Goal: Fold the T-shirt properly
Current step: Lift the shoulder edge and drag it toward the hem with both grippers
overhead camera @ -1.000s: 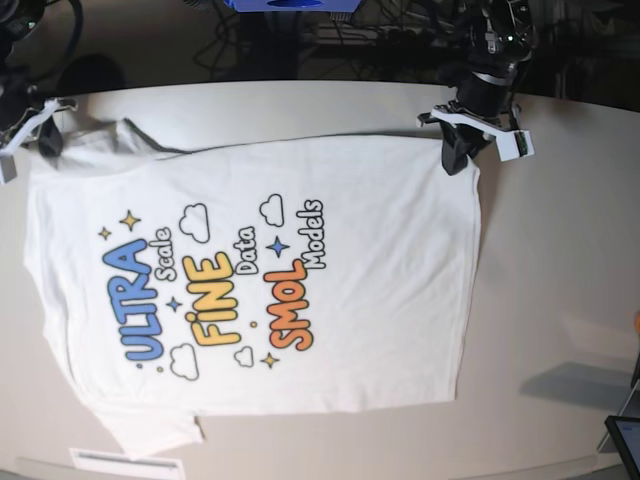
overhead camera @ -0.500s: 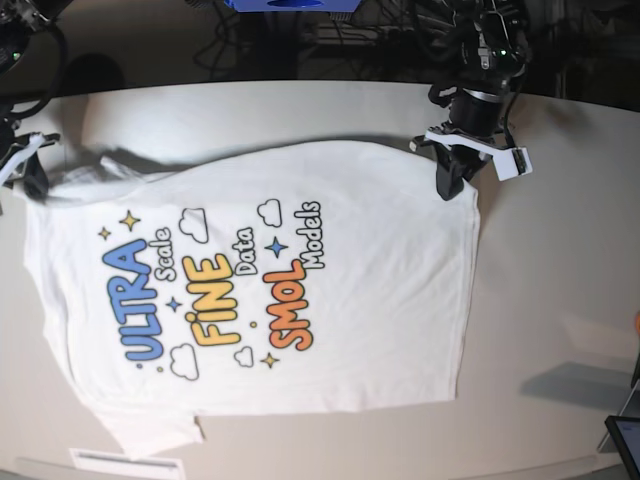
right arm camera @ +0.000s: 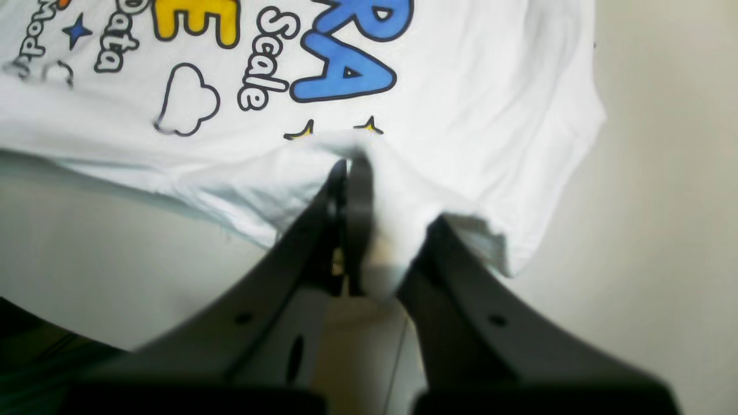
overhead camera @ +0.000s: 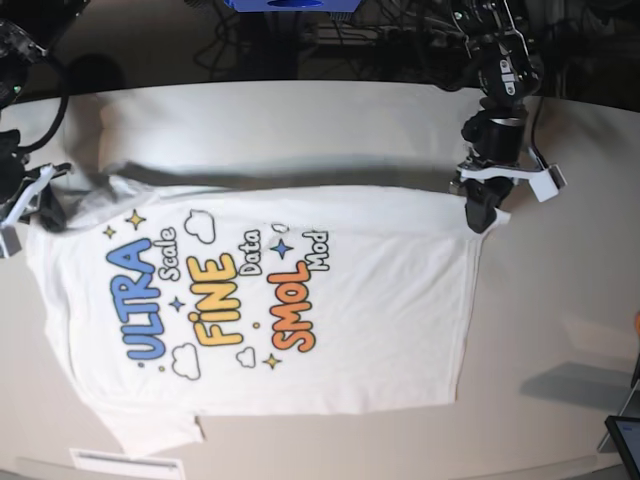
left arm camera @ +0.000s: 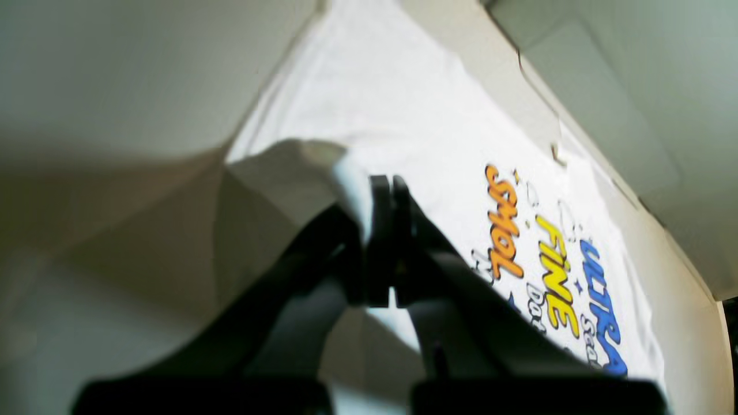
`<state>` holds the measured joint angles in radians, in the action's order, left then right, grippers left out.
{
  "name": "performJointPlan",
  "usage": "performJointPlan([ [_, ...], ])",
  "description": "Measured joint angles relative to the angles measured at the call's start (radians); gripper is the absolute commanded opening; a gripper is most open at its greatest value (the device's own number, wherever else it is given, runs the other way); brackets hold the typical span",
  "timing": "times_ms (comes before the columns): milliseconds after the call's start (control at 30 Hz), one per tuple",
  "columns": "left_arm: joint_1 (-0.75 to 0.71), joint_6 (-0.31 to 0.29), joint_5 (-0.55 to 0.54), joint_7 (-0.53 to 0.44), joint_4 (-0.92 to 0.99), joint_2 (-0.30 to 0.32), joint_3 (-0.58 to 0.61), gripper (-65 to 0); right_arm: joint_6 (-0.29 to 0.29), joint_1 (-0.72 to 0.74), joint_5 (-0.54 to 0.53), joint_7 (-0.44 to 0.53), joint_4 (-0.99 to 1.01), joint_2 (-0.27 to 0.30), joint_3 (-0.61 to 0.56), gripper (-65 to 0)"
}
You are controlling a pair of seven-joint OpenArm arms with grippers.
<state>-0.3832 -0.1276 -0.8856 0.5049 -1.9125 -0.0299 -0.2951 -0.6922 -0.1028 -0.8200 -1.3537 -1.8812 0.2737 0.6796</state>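
I should keep moving my right gripper toward the blue word (overhead camera: pixel 132 262), as the T-shirt's edge (overhead camera: pixel 320 192) that it holds is still short of that word, and let go once the fold lies flat.
The T-shirt (overhead camera: pixel 380 300) lies print side up on the pale table (overhead camera: pixel 560 280), with its far long edge raised and drawn over the body. A fold hides the end of the word "Models". My left gripper (overhead camera: pixel 487 212) is shut on the shirt's far right corner. The left wrist view shows the black fingers (left arm camera: pixel 380 230) pressed together on white cloth (left arm camera: pixel 415 115). My right gripper (overhead camera: pixel 45 205) is shut on the far left edge by the sleeve. In the right wrist view, its tips (right arm camera: pixel 351 167) pinch a bunch of cloth (right arm camera: pixel 461 86) just under the yellow stars.
A dark tablet (overhead camera: pixel 625 440) sits at the table's front right corner. A white label strip (overhead camera: pixel 125 462) lies at the front left edge. Cables and a blue object (overhead camera: pixel 290 5) are behind the table's far edge.
Both grippers have moved toward the near side of the table, carrying the shirt's far edge with them. The left one also shifted right. The raised edge now covers part of "Models".
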Motion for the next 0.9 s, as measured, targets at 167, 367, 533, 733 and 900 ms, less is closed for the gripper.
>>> performJointPlan([
  [167, 0.045, -0.003, -0.004, -0.004, 0.018, 0.0, -0.034, -65.0, 0.0, 0.051, 0.0, 0.004, 0.061, 0.018, -0.035, -64.9],
  [367, 0.094, 0.0, -0.004, 0.0, 0.098, -0.001, -0.037, -65.0, 0.0, 0.103, 0.002, 0.003, 0.153, 0.038, -0.043, -64.9],
  [533, 0.133, 0.017, -0.003, 0.002, 0.12, -0.001, -0.037, -65.0, 0.0, 0.152, 0.015, 0.01, 0.212, 0.07, -0.115, -64.9],
  [733, 0.201, 0.114, -0.007, 0.001, 0.148, -0.002, -0.038, -65.0, -0.003, 0.2, 0.083, 0.023, 0.282, 0.077, -0.163, -64.9],
  [900, 0.257, 0.12, -0.006, -0.005, 0.225, 0.0, -0.032, -65.0, -0.004, 0.226, 0.082, 0.052, 0.308, 0.078, -0.231, -64.9],
])
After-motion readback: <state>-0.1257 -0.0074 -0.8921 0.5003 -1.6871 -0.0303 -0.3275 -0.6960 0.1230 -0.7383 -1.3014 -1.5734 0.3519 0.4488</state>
